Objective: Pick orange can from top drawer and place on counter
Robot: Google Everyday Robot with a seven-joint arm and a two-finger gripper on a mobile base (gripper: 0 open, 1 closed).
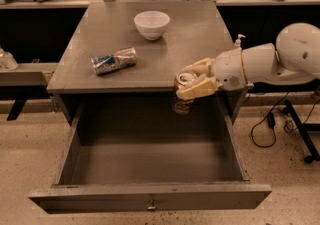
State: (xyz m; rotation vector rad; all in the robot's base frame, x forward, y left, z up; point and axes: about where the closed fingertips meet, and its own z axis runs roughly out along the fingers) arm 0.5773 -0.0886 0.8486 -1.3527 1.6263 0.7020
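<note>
The orange can hangs below the counter's front edge [165, 90], so next my gripper lifts the can clear and then moves in over the open counter space [178, 61].
My gripper [192, 80] is shut on the orange can [183, 100] and holds it upright in the air, in front of the counter's front edge at the right. The can's silver top shows between my cream fingers [198, 88]. The can hangs above the open top drawer [150, 164], whose inside holds nothing that I can see. The drawer's small knob [150, 206] is at the centre of its front panel. The grey counter [150, 51] lies just behind and level with the can's top.
A white bowl [151, 24] stands at the back of the counter. A crushed blue-and-silver can [113, 60] lies on its left front part. A small pump bottle [238, 41] sits past the right edge. Cables and a stand lie on the floor at right.
</note>
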